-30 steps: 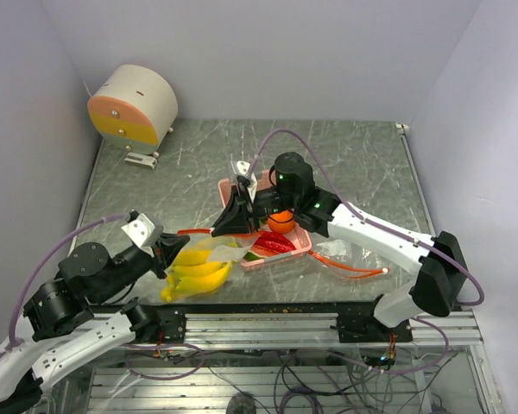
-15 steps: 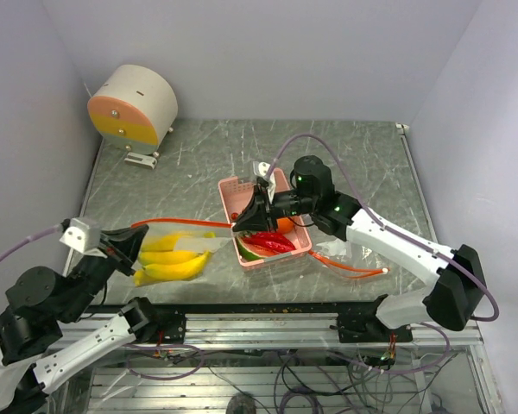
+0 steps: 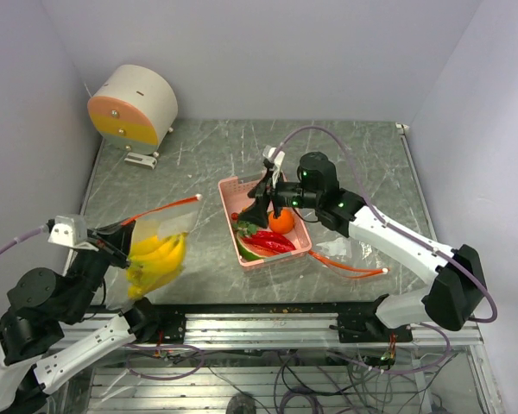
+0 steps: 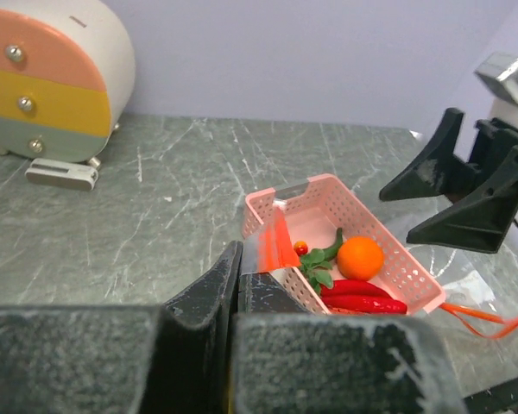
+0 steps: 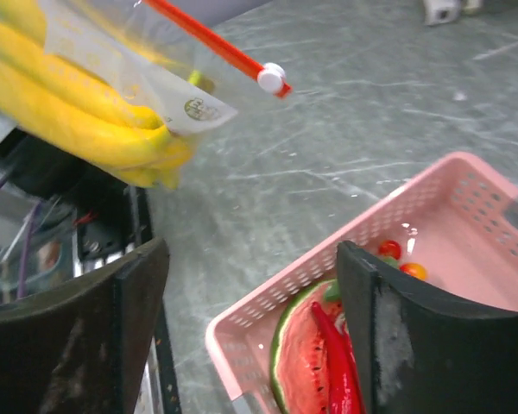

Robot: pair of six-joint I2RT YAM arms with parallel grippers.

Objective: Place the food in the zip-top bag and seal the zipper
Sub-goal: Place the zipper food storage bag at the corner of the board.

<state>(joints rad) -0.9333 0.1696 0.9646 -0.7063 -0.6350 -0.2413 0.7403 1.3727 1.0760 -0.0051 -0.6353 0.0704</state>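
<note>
My left gripper is full with the banana bag (image 3: 158, 259), so I should put that bag down first. Then my right gripper should hand over the empty bag (image 3: 347, 255) beside the tray.
The zip-top bag (image 3: 160, 241) hangs off the table at the near left with several yellow bananas (image 3: 155, 259) inside. My left gripper (image 3: 121, 244) is shut on its edge, and the zipper (image 3: 162, 208) slants up to the right. In the left wrist view the jaws of the left gripper (image 4: 239, 259) pinch the bag by the orange-red strip (image 4: 278, 241). My right gripper (image 3: 257, 198) stands open over the pink tray (image 3: 229, 185), touching nothing. The tray holds an orange (image 3: 281, 221), red chili peppers (image 3: 272, 240) and a watermelon slice (image 3: 249, 252). In the right wrist view the right gripper (image 5: 252, 250) is empty above the watermelon slice (image 5: 298, 362).
A round pastel drawer unit (image 3: 131, 105) stands at the back left. An empty clear zip-top bag with an orange-red zipper (image 3: 350, 266) lies right of the tray. Small cherry tomatoes (image 5: 390, 250) sit in the tray. The table's near edge and rail (image 3: 268, 315) run below the bag.
My right gripper has let go of the bag's mouth, opened and drawn back over the tray. The left arm has swung the bag with the bananas left and lifted it.
</note>
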